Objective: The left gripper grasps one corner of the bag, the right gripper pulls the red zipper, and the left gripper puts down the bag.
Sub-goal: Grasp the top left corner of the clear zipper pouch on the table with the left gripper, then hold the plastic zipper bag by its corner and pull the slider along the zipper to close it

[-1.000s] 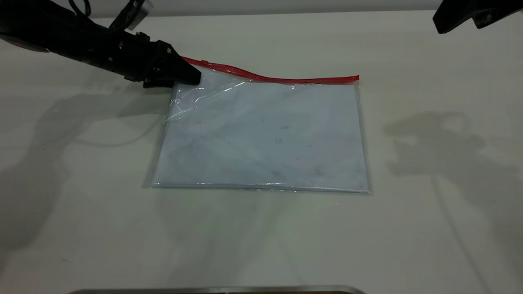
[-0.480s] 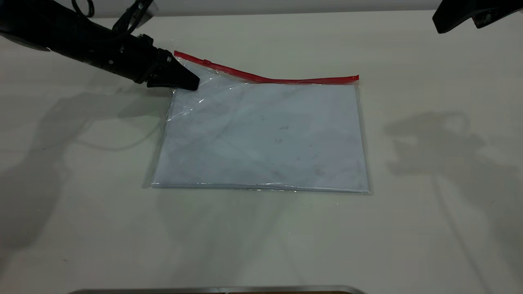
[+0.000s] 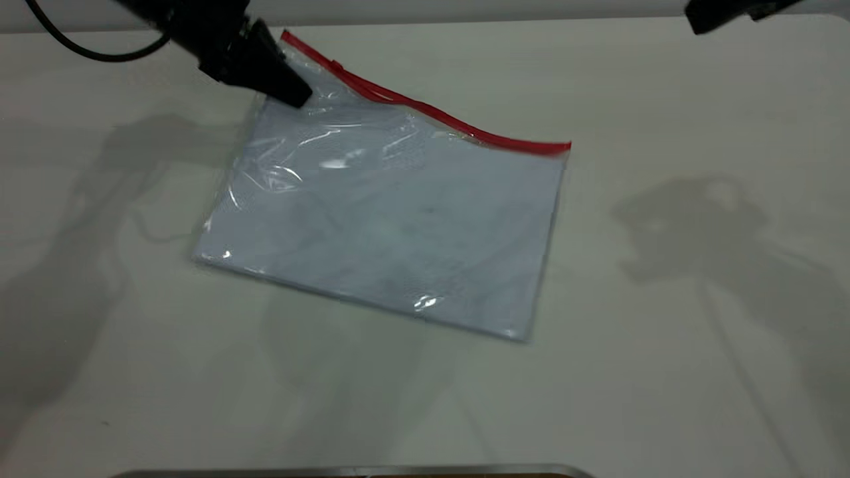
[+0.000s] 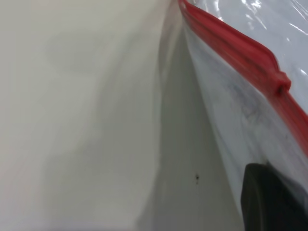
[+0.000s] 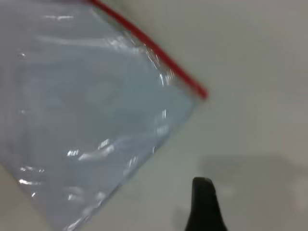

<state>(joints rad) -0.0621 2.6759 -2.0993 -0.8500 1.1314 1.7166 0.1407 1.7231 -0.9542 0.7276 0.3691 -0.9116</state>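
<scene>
I should keep moving my right gripper toward the slider tab (image 3: 336, 67) and close on it, because the tab is clear of my left gripper's fingers on the bag's raised corner (image 3: 287, 38).
The bag (image 3: 392, 219) is a clear pouch with white paper inside; its far left part is raised off the table and its near edge rests on it. The red zipper (image 3: 425, 109) runs along its far edge, with the slider tab (image 3: 337, 65) near the raised end. My left gripper (image 3: 292, 96) is shut on the bag just below the red-capped corner (image 3: 285, 34) and holds it up. The left wrist view shows one finger (image 4: 269, 197) on the plastic beside the zipper (image 4: 240, 48). My right gripper (image 3: 717, 13) hangs open at the far right, away from the bag; one finger (image 5: 206, 202) shows.
The pale table (image 3: 664, 332) lies all round the bag. A metal edge (image 3: 352, 471) runs along the near side. The bag's other red-capped corner (image 3: 564, 146) lies on the table and also shows in the right wrist view (image 5: 202, 94).
My left gripper has risen with the corner in it. The bag has tilted and swung round on the table. The right gripper has shifted slightly left.
</scene>
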